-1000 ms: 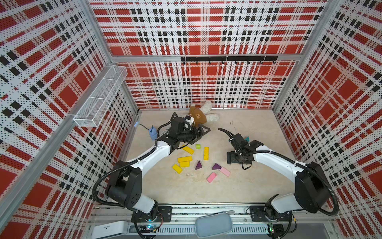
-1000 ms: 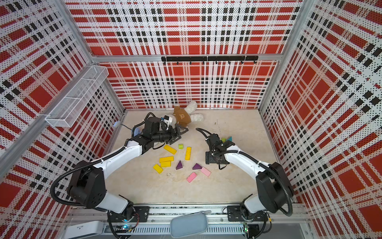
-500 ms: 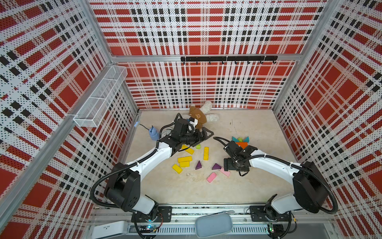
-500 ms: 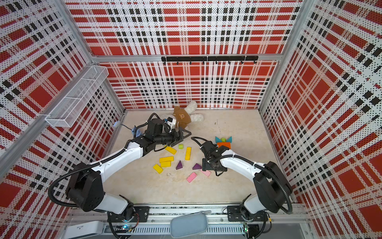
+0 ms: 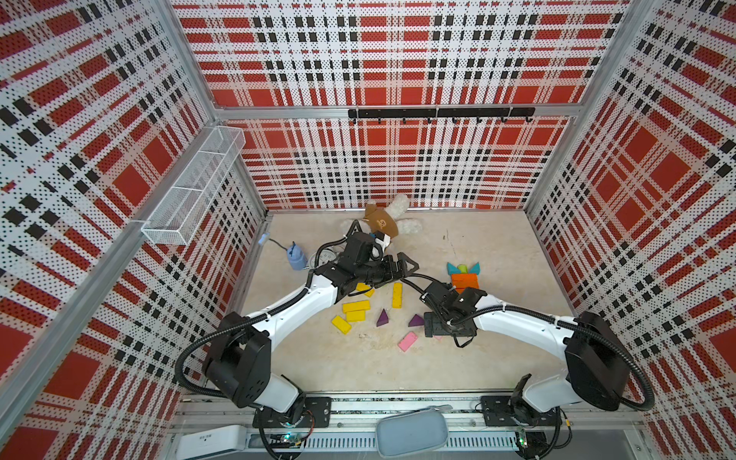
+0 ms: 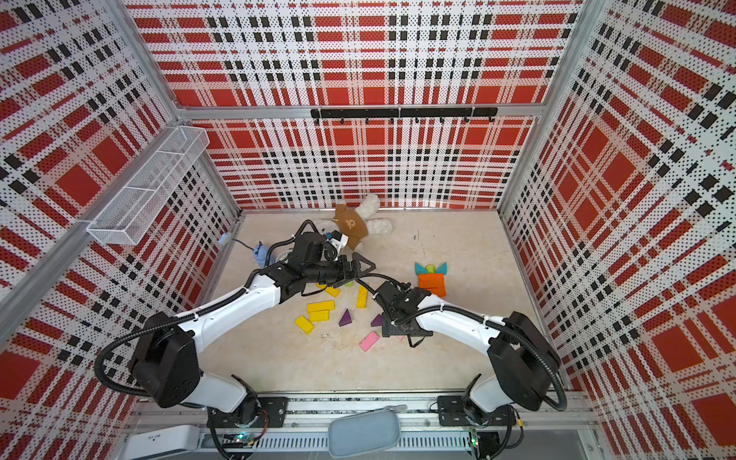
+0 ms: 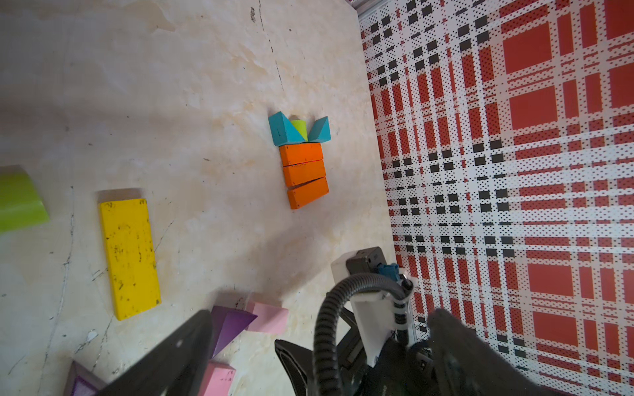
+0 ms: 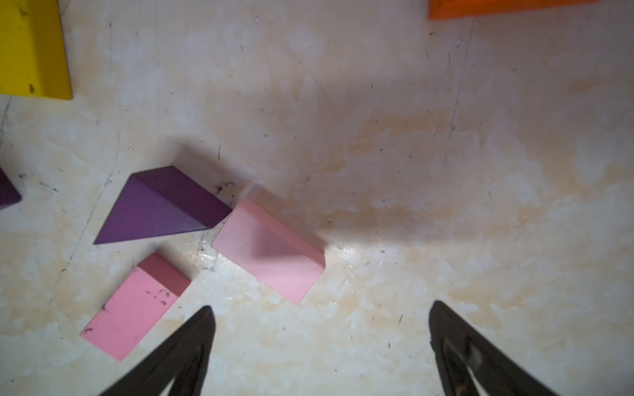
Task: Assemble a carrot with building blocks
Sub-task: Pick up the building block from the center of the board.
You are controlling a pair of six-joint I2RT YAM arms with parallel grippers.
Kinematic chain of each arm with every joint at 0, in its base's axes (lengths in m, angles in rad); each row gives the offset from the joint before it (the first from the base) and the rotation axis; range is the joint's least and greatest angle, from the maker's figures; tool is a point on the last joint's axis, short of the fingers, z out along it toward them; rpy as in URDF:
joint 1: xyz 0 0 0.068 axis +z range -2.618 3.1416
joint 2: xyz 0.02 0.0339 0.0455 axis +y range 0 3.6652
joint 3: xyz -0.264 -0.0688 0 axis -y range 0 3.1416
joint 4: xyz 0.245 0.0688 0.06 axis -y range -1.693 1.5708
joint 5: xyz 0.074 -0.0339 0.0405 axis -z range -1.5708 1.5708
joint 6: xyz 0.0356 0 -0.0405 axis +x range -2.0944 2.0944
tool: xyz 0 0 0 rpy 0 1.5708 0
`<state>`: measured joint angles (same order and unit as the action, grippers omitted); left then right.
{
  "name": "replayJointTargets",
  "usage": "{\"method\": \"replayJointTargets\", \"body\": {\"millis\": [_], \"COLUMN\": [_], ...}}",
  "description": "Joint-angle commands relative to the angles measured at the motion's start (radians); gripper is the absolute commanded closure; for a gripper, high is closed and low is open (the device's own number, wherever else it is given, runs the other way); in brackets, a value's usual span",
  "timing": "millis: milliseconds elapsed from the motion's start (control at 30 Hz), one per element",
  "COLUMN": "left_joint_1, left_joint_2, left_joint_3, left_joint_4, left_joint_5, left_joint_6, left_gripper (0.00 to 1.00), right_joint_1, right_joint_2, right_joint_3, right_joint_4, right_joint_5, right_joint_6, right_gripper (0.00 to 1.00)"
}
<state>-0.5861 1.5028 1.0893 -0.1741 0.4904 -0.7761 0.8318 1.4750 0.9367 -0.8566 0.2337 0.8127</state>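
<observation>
I should use my right gripper to move the block clear and grip it square by its ends, because the pink block is slanted with one end against the purple triangle.
The carrot lies at the right of the floor: three orange blocks in a row, with two teal triangles and a lime cylinder at its far end. Loose yellow blocks, purple triangles and a pink block lie mid-floor. My right gripper hangs open and empty just short of a second pink block, which touches a purple triangle. My left gripper is open and empty above the yellow blocks, aimed toward the carrot.
A plush toy lies by the back wall, with a small blue object on a cable at the left. A wire basket hangs on the left wall. Another lime cylinder lies beside a long yellow block.
My right gripper has left the carrot, moved to the front and left over the pink blocks, and opened wider. My left arm has stretched to the right.
</observation>
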Motion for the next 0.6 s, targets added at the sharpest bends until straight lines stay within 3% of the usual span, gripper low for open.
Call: {"method": "replayJointTargets", "body": {"millis": [0,200,567], "left_joint_1": [-0.005,-0.022,-0.024], "left_joint_2": [0.031,0.032,0.005], "left_joint_3": [0.036,0.034,0.009], "left_joint_4": [-0.030,-0.028,-0.013], "left_joint_5": [-0.022,-0.005,-0.047], "left_joint_6": [0.021,0.008,-0.008], "left_gripper": [0.00,0.01,0.01], "right_joint_1": [0.006,0.004,0.004], "right_joint_2": [-0.035,0.034,0.158], "right_joint_3": [0.017,0.036,0.071], "right_joint_4": [-0.004,0.027,0.164], "right_joint_5": [0.059,0.098,-0.008], "right_joint_6": [0.017,-0.034,-0.061], "right_gripper": [0.00,0.00,0.00]}}
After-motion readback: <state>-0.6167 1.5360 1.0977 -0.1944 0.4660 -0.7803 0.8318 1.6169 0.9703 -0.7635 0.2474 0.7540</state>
